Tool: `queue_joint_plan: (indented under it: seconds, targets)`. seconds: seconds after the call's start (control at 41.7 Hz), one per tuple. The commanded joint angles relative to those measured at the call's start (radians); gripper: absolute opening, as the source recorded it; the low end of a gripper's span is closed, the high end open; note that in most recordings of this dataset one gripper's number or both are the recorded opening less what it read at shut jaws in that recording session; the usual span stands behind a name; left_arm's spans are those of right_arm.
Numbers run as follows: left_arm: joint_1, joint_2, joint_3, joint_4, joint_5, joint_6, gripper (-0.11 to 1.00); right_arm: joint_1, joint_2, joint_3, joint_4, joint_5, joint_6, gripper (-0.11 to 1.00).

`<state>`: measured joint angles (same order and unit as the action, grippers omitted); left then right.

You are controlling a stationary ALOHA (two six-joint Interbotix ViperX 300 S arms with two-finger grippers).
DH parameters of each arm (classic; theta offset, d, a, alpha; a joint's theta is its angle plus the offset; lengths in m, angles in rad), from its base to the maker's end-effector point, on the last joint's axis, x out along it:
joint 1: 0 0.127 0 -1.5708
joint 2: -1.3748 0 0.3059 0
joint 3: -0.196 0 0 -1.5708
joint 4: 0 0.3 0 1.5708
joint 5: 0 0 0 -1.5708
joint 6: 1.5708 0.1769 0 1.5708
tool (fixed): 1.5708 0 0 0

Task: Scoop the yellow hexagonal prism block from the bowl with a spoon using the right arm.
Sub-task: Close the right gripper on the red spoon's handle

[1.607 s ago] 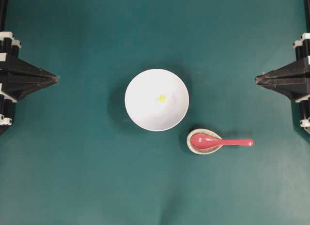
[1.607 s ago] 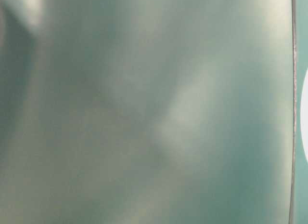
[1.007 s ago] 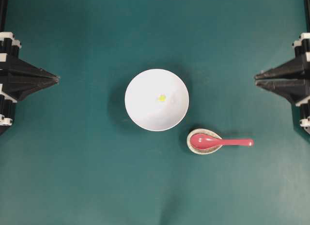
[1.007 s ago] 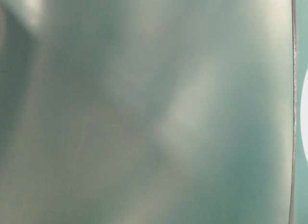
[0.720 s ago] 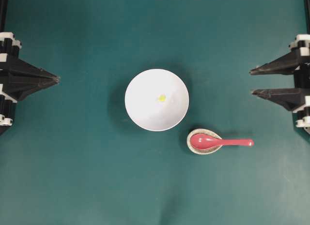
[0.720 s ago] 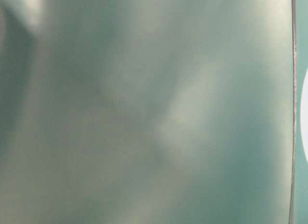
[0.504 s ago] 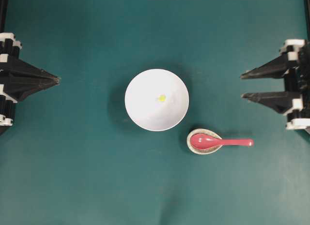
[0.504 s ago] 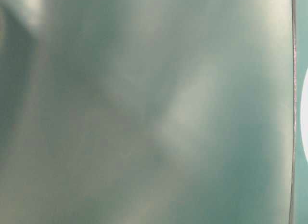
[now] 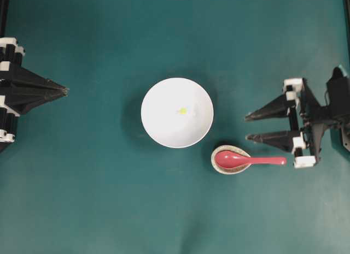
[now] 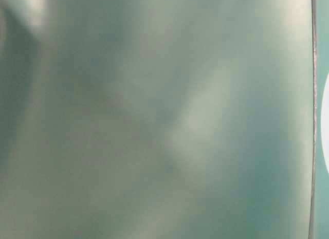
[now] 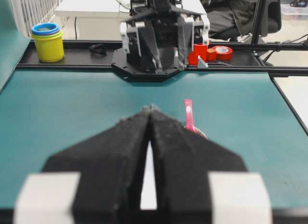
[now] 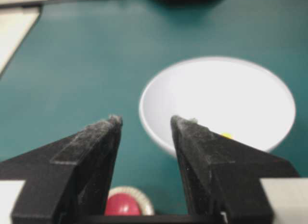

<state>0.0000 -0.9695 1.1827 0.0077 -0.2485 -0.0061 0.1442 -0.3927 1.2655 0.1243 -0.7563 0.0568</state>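
Note:
I should keep my right gripper going down, since the spoon's handle sticks clear of the speckled dish, parallel to my open fingers, until they straddle the handle (image 9: 275, 160).
The white bowl (image 9: 164, 125) sits at the table's middle with the tiny yellow block (image 9: 182, 110) inside it. The pinkish-red spoon (image 9: 240, 160) lies to the bowl's lower right, head in a small speckled dish (image 9: 213, 161), handle pointing right. My right gripper (image 9: 246, 128) is open and empty, just above the spoon's handle, fingertips pointing at the bowl. In the right wrist view the gripper (image 12: 144, 120) frames the bowl (image 12: 216, 89), the block (image 12: 226, 135) and the spoon head (image 12: 122, 205). My left gripper (image 9: 65, 90) is shut and empty at the left edge; it also shows in the left wrist view (image 11: 150, 108).
The left wrist view shows the spoon's handle (image 11: 187, 113), a yellow and blue cup stack (image 11: 48, 41) and red tape rolls (image 11: 216, 53) beyond the table's far edge. The table-level view is a blurred teal surface.
My right gripper has opened and moved left from the right edge toward the bowl, ending just above the spoon's handle. The left gripper, bowl, block and spoon have not moved.

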Motion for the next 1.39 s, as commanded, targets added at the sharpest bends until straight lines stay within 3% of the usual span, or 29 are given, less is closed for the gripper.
queue_joint_plan:
  seconds: [0.0, 0.456, 0.6, 0.84, 1.367]
  targets:
    - [0.000, 0.005, -0.017, 0.002, -0.002, 0.000, 0.00, 0.049, 0.077, 0.008, 0.046, -0.097, -0.002, 0.52]
    - [0.000, 0.005, -0.018, 0.002, 0.014, 0.000, 0.00, 0.330, 0.426, 0.040, 0.362, -0.469, -0.002, 0.52]
    - [0.000, 0.005, -0.017, 0.002, 0.020, 0.000, 0.00, 0.413, 0.495, 0.041, 0.456, -0.525, -0.002, 0.52]
    - [0.002, 0.006, -0.017, 0.002, 0.020, 0.000, 0.00, 0.479, 0.552, 0.040, 0.520, -0.528, -0.002, 0.52]
    - [0.002, 0.009, -0.015, 0.003, 0.023, -0.002, 0.00, 0.488, 0.584, 0.055, 0.545, -0.445, 0.032, 0.52]
